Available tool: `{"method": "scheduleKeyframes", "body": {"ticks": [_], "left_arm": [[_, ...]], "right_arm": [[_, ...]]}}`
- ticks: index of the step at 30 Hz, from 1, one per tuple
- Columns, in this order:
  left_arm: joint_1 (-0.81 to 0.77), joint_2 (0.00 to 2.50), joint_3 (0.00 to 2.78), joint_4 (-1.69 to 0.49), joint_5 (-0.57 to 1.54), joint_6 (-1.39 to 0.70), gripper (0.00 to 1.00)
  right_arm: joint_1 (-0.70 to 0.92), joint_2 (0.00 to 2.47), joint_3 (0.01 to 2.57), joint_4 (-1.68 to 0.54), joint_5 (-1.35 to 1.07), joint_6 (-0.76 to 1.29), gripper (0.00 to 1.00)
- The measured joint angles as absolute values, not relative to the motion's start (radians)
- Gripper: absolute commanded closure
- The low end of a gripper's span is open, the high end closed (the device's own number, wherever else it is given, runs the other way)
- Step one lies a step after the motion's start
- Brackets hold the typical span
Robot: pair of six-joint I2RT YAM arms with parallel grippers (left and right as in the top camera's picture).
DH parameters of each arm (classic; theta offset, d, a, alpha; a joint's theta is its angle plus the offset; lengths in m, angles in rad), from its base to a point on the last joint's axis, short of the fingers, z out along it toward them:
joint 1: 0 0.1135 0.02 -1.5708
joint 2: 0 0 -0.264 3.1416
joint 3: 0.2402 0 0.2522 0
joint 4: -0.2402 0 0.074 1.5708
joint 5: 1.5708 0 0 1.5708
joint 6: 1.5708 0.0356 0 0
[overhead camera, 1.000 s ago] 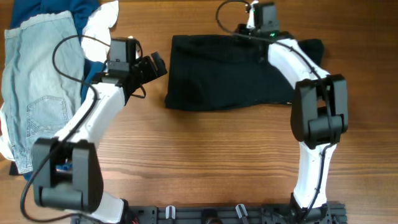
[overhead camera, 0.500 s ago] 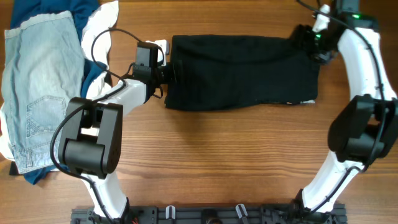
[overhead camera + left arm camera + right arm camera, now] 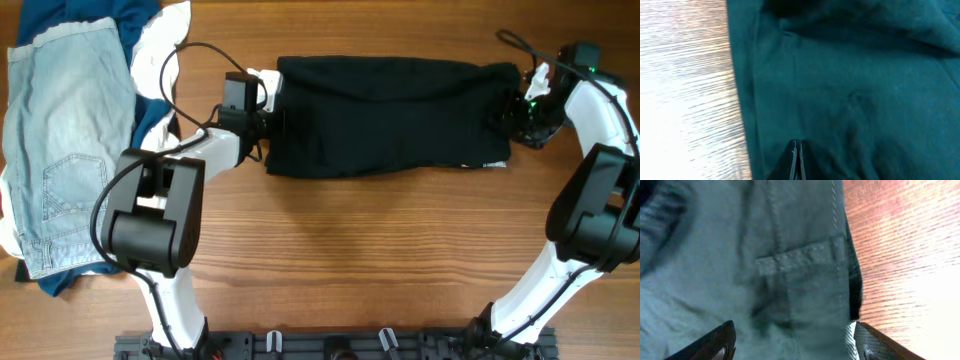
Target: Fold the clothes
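Note:
The black garment is wide and my left gripper is on one end [image 3: 286, 124], so my left gripper should move away before my right gripper folds the opposite end [image 3: 498, 118] over.
The clothes [image 3: 390, 115] are a black garment lying flat and wide across the far middle of the wooden table [image 3: 350, 260]. My left gripper [image 3: 272, 120] is at its left edge. In the left wrist view the left gripper [image 3: 797, 161] has its jaws pressed together, with the black fabric [image 3: 865, 90] puckered at the tips. My right gripper [image 3: 512, 110] is at the garment's right edge. In the right wrist view the right gripper [image 3: 795, 344] is open, and a seamed patch of the clothes [image 3: 740, 255] lies between its two fingers [image 3: 715, 344].
A pile of other garments sits at the far left: light-blue denim shorts [image 3: 65, 140] on top of white [image 3: 165, 35] and navy [image 3: 125, 15] pieces. It lies close behind the left arm. Bare wood shows just right of the garment's edge [image 3: 900, 255].
The left gripper reached the garment's left edge and shut there. The right arm swung from the top middle of the garment to its right edge and opened. The garment still lies about as wide as before.

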State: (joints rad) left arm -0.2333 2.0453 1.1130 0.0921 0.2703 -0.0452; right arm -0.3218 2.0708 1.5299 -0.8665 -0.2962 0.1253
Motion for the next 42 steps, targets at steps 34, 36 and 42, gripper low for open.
{"method": "scheduleKeyframes", "body": {"ticks": [34, 36, 42], "left_arm": [[-0.241, 1.985, 1.123, -0.08, 0.209, -0.065, 0.96], [-0.242, 1.944, 1.121, -0.125, 0.209, -0.07, 0.96], [-0.242, 1.867, 1.12, -0.183, 0.231, -0.095, 0.96]], "right_arm": [[-0.396, 2.045, 1.553, -0.896, -0.531, 0.064, 0.96], [-0.398, 1.98, 1.613, -0.971, -0.531, 0.036, 0.96], [-0.256, 1.835, 1.716, -1.033, -0.525, -0.032, 0.96]]}}
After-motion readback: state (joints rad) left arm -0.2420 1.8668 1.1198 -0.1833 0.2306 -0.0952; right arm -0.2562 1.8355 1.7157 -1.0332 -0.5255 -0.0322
